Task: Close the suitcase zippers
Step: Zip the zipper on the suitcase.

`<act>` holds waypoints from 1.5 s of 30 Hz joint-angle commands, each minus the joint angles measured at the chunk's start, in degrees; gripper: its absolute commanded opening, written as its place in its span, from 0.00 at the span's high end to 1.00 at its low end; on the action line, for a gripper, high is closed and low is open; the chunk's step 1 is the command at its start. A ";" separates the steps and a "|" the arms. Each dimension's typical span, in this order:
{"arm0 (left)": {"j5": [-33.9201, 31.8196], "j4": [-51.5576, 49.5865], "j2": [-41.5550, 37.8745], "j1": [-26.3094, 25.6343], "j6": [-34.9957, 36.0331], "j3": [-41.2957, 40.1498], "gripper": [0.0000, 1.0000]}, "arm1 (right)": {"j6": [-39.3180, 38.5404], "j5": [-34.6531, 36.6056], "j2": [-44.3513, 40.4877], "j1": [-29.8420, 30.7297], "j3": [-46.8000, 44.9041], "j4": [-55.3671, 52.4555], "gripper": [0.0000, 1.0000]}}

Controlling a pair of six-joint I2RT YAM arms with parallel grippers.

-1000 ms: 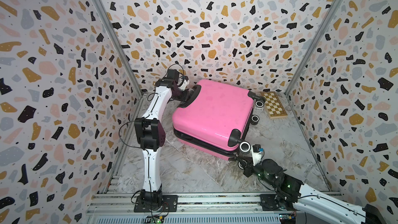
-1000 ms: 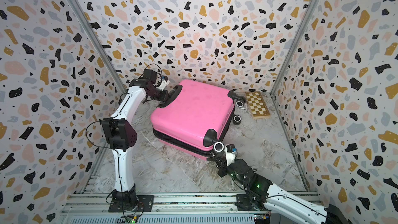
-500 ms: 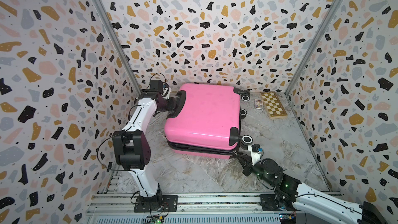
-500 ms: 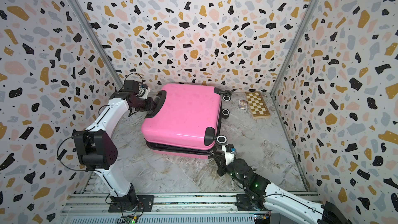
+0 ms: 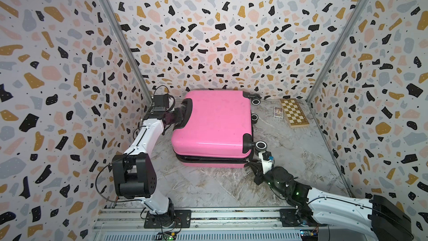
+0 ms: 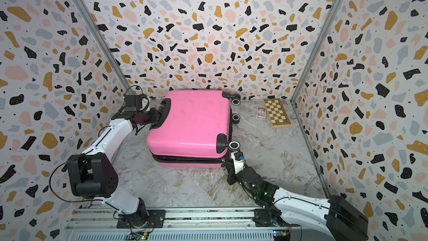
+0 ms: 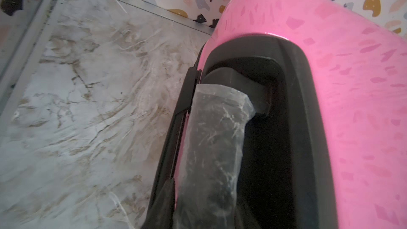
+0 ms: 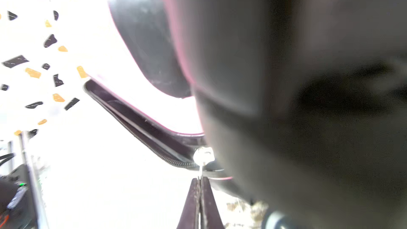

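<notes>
I can see that my left gripper is holding the suitcase's handle, far from the suitcase's corner where the slider (image 5: 247, 159) is under the wheel. My left gripper should move over and hold that corner (image 5: 247, 142) steady.
The pink suitcase (image 5: 213, 124) (image 6: 190, 124) lies flat, its shell halves nearly together. The zippers (image 5: 208, 159) (image 6: 185, 158) run as a black band along its front seam, which gapes a little. My left gripper (image 5: 183, 114) (image 6: 159, 115) (image 7: 195, 137) is at the black handle recess (image 7: 275, 128) on the case's left end. Its fingers sit on either side of the plastic-wrapped carry handle, shut on it. My right gripper (image 5: 251, 162) (image 6: 225, 162) (image 8: 200, 180) is at the front right corner, shut on the thin zipper pull under the slider (image 8: 203, 156).
A wooden chessboard (image 5: 294, 112) (image 6: 276, 112) and a small card box (image 5: 278, 112) (image 6: 261, 112) lie at the back right by the wall. The case's wheels (image 5: 260, 145) stick out to the right, just above my right wrist. Patterned walls close in three sides.
The left arm has pulled the handle end left and forward, swinging the suitcase square to the back wall. The right gripper has stayed shut at the front right corner.
</notes>
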 commanded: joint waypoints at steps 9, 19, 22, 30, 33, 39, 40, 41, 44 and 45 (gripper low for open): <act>-8.55 0.31 -6.70 -2.06 -20.32 -3.85 1.00 | -16.66 -16.29 8.17 9.92 10.11 -4.21 1.00; -11.03 -0.31 -5.52 -2.06 -19.38 -1.70 1.00 | -15.34 -9.20 3.66 10.31 8.37 -9.51 1.00; -12.23 -0.38 -7.02 -2.06 -19.10 -3.41 1.00 | -12.48 -6.36 3.09 8.20 8.28 -11.58 1.00; -12.32 -0.18 -12.84 -2.05 -19.64 -9.14 1.00 | -7.24 -9.02 -2.06 -5.42 7.06 -15.70 1.00; -9.96 0.04 -14.79 -2.24 -20.41 -11.58 1.00 | -7.64 -12.22 -3.64 -11.63 6.82 -16.70 1.00; -7.34 -1.11 -19.42 -5.99 -18.08 -14.07 0.45 | -11.08 -18.55 -1.84 -23.20 7.26 -17.14 1.00; -7.41 -1.79 -20.12 -6.78 -16.38 -13.70 0.38 | -11.63 -19.58 -1.25 -24.82 7.61 -17.24 1.00; -7.83 -2.94 -20.84 -7.62 -14.22 -12.75 0.32 | -12.21 -21.01 -0.41 -26.78 8.04 -17.29 1.00; -10.38 -5.66 -22.64 -10.87 -6.32 -9.43 0.20 | -13.50 -25.24 1.40 -30.84 9.42 -17.32 1.00; -11.58 -5.98 -23.30 -12.47 -3.30 -8.55 0.17 | -13.94 -26.07 1.74 -31.59 10.01 -17.44 1.00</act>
